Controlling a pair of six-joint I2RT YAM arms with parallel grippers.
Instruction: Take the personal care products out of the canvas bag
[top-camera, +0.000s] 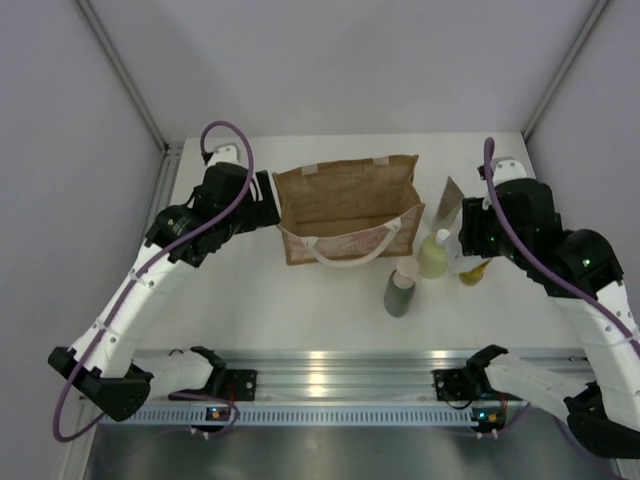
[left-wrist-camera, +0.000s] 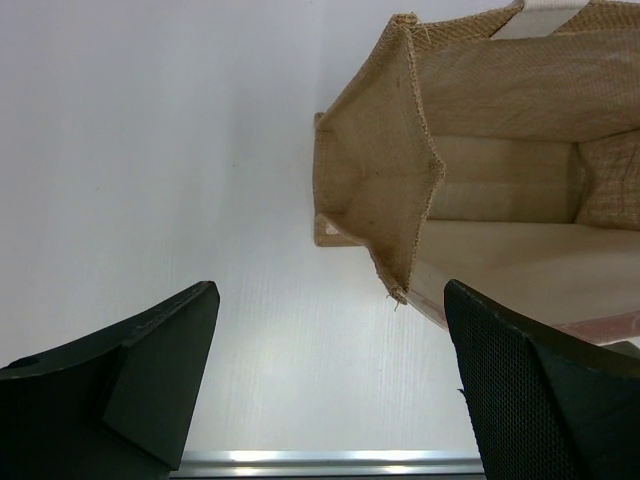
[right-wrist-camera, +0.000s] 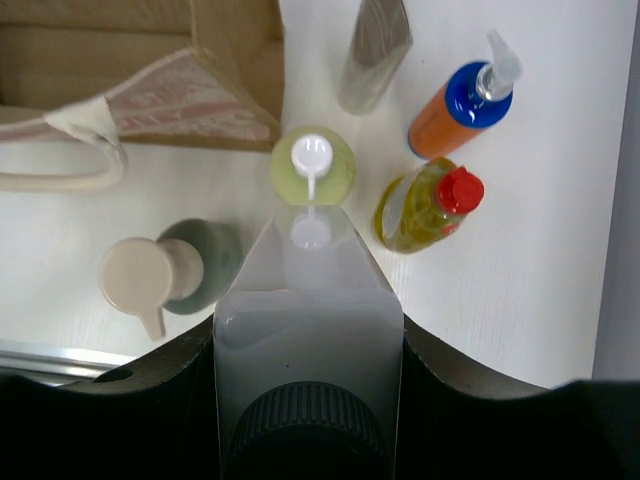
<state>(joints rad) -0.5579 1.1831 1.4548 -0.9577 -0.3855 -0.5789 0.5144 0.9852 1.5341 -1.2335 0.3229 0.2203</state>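
My right gripper keeps lowering the white square bottle (top-camera: 462, 256) to the spot (top-camera: 439, 303) beside the grey cylinder until it stands, because the bottle hangs upright and the spot is free.
The brown canvas bag (top-camera: 345, 205) stands open at the table's middle back, and nothing shows inside it in the left wrist view (left-wrist-camera: 500, 160). My left gripper (top-camera: 268, 205) is open and empty at the bag's left end (left-wrist-camera: 328, 300). My right gripper (top-camera: 470, 235) is shut on the white square dark-capped bottle (right-wrist-camera: 305, 300), held above the table right of the bag. Below it stand the grey cylinder with pale cap (right-wrist-camera: 195, 265), the pale-yellow white-capped bottle (right-wrist-camera: 313, 170), the amber red-capped bottle (right-wrist-camera: 425, 205) and the orange-blue bottle (right-wrist-camera: 455, 110). The grey-brown sachet (right-wrist-camera: 375, 50) stands by the bag's right end.
A metal rail (top-camera: 320, 365) runs along the table's near edge. Enclosure walls close the left, back and right sides, with a corner post (top-camera: 165, 150) by my left arm. The bag's white rope handle (top-camera: 350, 255) hangs over its front.
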